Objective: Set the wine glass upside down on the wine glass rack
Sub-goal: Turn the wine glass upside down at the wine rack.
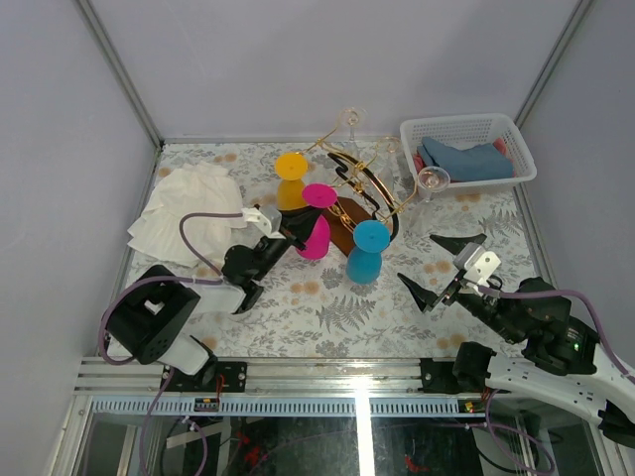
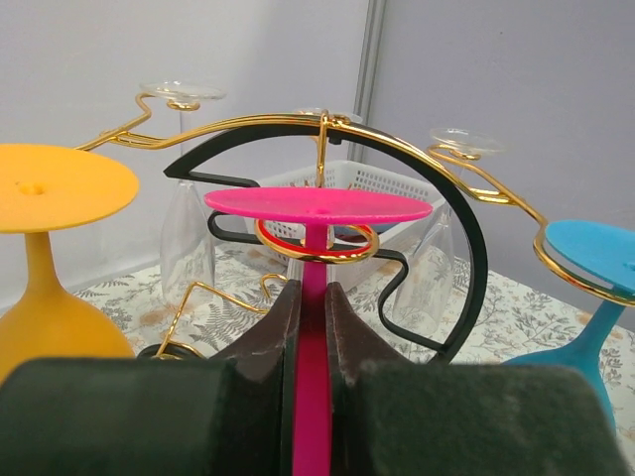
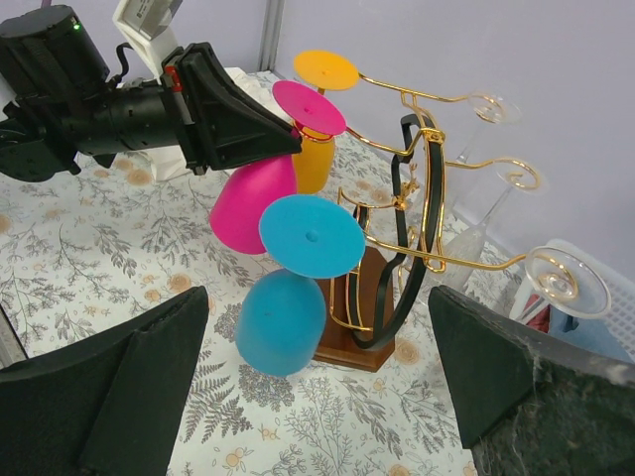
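Note:
The pink foot (image 2: pixel 317 205) is above the gold wire loop (image 2: pixel 359 250) and its stem is inside the loop, so the robot's left gripper should go on lowering until the foot rests there, and then let go.
A pink wine glass (image 1: pixel 316 238) hangs upside down with my left gripper (image 1: pixel 295 230) shut on its stem (image 2: pixel 315 397). Its pink foot (image 2: pixel 317 205) lies flat just above a gold wire loop (image 2: pixel 332 256) of the wine glass rack (image 1: pixel 362 188), the stem passing through the loop. The rack's black arched bar (image 2: pixel 466 258) curves behind it. In the right wrist view the pink glass (image 3: pixel 253 203) tilts beside the rack's wooden base (image 3: pixel 352 332). My right gripper (image 1: pixel 416 258) stands open and holds nothing, to the right of the rack.
An orange glass (image 1: pixel 291 178) and a blue glass (image 1: pixel 365 253) hang upside down on the rack, either side of the pink one. Clear glasses (image 1: pixel 433 180) hang on its far arms. A white basket (image 1: pixel 516 149) with cloths sits back right, a white cloth (image 1: pixel 189 208) back left.

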Action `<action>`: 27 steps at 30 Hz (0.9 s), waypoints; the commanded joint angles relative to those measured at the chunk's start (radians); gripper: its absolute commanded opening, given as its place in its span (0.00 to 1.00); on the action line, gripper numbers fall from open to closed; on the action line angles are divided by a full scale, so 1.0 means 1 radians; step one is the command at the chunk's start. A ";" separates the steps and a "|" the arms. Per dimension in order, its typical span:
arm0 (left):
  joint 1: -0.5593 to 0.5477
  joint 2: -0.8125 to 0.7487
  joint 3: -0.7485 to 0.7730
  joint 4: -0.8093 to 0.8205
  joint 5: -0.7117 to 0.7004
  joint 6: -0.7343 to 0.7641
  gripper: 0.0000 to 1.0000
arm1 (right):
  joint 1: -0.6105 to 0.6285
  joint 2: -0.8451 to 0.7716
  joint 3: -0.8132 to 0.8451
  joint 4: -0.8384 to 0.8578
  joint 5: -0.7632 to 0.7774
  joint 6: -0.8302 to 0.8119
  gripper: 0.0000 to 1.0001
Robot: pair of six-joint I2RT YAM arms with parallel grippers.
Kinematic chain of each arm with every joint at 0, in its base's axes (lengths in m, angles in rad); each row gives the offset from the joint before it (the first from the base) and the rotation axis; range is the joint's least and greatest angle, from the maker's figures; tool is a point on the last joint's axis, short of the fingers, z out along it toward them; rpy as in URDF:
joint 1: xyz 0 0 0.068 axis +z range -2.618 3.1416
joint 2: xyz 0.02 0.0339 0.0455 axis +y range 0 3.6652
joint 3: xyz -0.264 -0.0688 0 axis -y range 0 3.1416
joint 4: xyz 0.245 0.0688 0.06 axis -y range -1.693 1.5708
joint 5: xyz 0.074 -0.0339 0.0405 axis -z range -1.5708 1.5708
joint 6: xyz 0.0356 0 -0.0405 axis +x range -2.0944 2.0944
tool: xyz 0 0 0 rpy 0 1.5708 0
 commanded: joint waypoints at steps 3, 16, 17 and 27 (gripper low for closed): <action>0.010 -0.033 -0.023 0.098 0.101 0.045 0.00 | 0.000 0.006 0.008 0.024 0.018 0.005 0.99; 0.010 0.071 0.053 0.087 0.249 -0.005 0.00 | 0.000 -0.001 0.010 0.011 0.022 0.008 0.99; 0.009 0.080 0.060 0.080 0.245 -0.011 0.00 | 0.001 0.000 0.011 0.010 0.022 0.008 0.99; 0.009 0.107 0.061 0.050 0.160 -0.046 0.31 | 0.000 -0.015 0.016 -0.002 0.039 0.014 0.99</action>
